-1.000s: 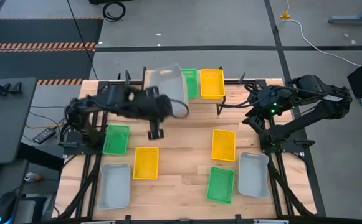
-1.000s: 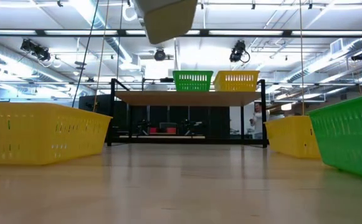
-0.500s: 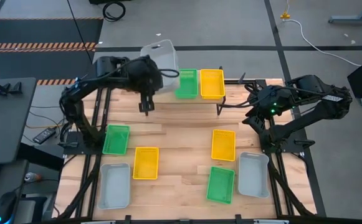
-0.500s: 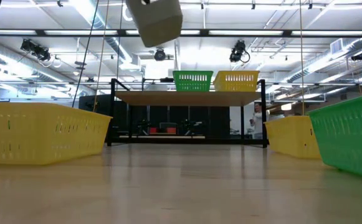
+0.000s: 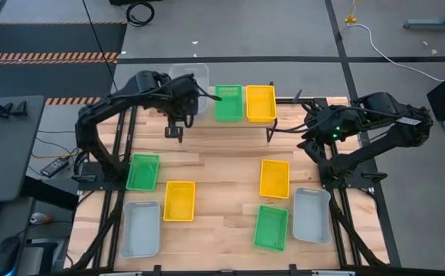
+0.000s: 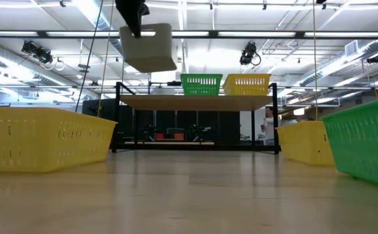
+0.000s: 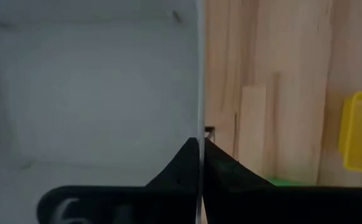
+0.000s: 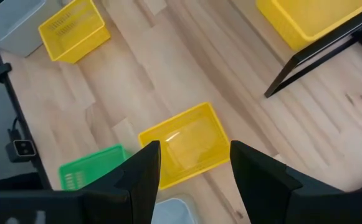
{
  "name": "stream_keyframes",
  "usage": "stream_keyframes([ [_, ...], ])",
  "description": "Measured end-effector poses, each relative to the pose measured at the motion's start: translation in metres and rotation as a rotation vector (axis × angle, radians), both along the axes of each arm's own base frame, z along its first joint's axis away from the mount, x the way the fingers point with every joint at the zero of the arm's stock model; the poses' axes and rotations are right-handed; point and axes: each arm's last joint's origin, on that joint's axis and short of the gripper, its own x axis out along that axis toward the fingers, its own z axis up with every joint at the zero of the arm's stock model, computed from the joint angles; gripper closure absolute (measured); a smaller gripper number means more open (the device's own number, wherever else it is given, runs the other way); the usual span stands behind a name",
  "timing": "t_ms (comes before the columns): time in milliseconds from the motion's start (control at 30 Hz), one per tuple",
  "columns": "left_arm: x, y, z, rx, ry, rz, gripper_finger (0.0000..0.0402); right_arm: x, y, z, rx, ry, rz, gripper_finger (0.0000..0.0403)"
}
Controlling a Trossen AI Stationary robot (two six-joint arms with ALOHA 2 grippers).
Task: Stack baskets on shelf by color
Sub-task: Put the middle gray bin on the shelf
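The grey basket is over the shelf's open end beside the green basket, so the robot's left gripper goes on bringing it down until it rests flat, then lets go.
My left gripper is shut on a light grey basket and holds it in the air over the left end of the shelf; in the low view this basket hangs above the plank. A green basket and a yellow basket stand side by side on the shelf top. My right gripper is open and waits above the table's right side, over a yellow basket. My left gripper pinches one side wall of the grey basket, one finger inside the tray and the other outside. It comes at the wall from above. The basket is lifted clear and hangs below the gripper, slightly tilted.
On the table lie a green basket, a yellow one and a grey one on the left, and a yellow, a green and a grey one on the right. Bare wood lies between the two groups.
My left gripper has carried the grey basket toward the table's far edge and a little to the left, then down toward the shelf's left end. The basket, strongly tipped before, now hangs nearly level and lower.
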Motion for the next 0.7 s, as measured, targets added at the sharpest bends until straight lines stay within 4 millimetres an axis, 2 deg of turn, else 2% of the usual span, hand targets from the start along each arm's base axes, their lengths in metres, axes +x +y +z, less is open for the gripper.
stream_keyframes([
  [133,0.000,0.006,-0.014,-0.025,0.050,0.009,0.0389,0.000,-0.001,0.000,-0.023,-0.003,-0.012,0.0203],
  [400,0.008,0.019,-0.031,-0.027,0.023,0.012,0.0392,0.000,-0.001,0.000,-0.037,-0.004,-0.021,0.0203],
  [700,0.016,0.023,-0.051,-0.032,0.025,-0.012,0.0384,0.000,-0.001,0.000,-0.037,-0.004,-0.021,0.0203],
])
